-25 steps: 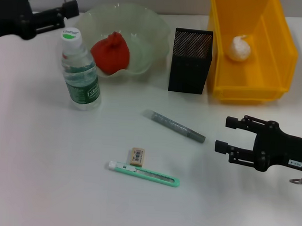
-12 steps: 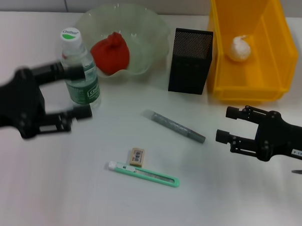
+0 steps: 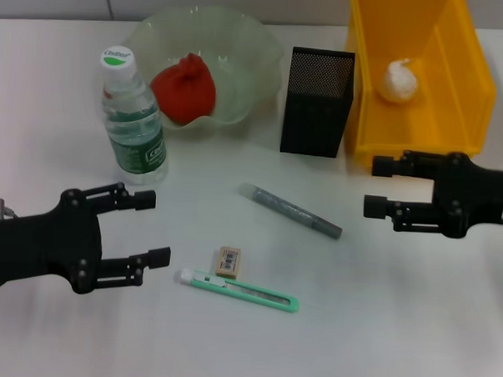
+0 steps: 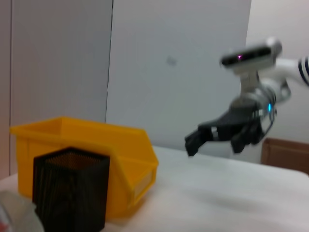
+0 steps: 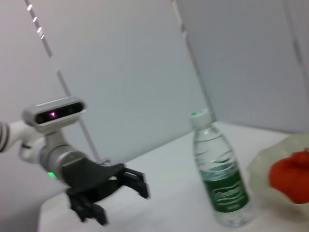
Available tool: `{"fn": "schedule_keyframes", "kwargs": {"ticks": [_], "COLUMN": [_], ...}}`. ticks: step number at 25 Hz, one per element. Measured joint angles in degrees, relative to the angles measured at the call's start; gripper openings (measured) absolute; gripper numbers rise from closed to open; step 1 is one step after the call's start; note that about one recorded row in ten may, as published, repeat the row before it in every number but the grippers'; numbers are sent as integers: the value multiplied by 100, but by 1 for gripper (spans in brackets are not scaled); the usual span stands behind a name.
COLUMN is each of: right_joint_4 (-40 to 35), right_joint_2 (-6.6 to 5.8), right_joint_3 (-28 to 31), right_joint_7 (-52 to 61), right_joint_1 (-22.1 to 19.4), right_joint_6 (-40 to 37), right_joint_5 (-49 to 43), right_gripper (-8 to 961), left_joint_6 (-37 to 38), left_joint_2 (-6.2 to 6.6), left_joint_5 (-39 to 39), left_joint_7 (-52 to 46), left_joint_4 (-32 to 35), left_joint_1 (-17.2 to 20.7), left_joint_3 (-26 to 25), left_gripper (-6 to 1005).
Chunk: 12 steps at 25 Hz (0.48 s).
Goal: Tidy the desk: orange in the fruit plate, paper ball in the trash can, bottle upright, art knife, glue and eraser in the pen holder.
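The green art knife [image 3: 268,298] is free to reach from above and is narrower than my right gripper's spread fingers. I should keep reaching for its middle [image 3: 239,290] until the fingers close.
The orange [image 3: 184,89] lies in the pale green fruit plate [image 3: 241,54]. The paper ball [image 3: 400,81] lies in the yellow bin [image 3: 470,64]. The bottle [image 3: 132,121] stands upright left of the plate. The grey glue stick [image 3: 290,211], the eraser [image 3: 228,261] and the green art knife [image 3: 240,291] lie on the table in front of the black mesh pen holder [image 3: 316,102]. My left gripper [image 3: 152,228] is open and empty, low at the left, just left of the knife and eraser. My right gripper [image 3: 377,186] is open and empty, right of the glue stick.
The white table [image 3: 379,328] carries everything. The yellow bin stands at the back right, close beside the pen holder. The left wrist view shows the pen holder [image 4: 70,191], the bin [image 4: 96,150] and the far right gripper [image 4: 227,133].
My left gripper has swept from the back left corner down to the front left, ending beside the knife. My right gripper has risen slightly towards the bin.
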Motion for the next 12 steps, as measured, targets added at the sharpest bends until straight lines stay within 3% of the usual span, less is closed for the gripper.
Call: {"fn": "schedule_keyframes", "kwargs": {"ticks": [3,7,12], "right_joint_4": [-212,-499,-508], "right_joint_2": [-1,15,84], "right_joint_3": [-28,-534,-956], "right_joint_7": [313,1013,1194], "right_joint_1": [212,1043,1484], "right_joint_6": [-94,17,177], "right_joint_5": [-273,-1188,-1410], "right_gripper": [751,749,747], "left_joint_6": [-84,-258,-342], "left_joint_2": [-7,-40,-42], "left_joint_5": [38,178,185], "left_joint_7": [44,131,131], "left_joint_4": [-21,-36,-39], "left_joint_1": [-1,-41,-45], "left_joint_3": [17,33,35], "left_gripper": [779,779,778]}}
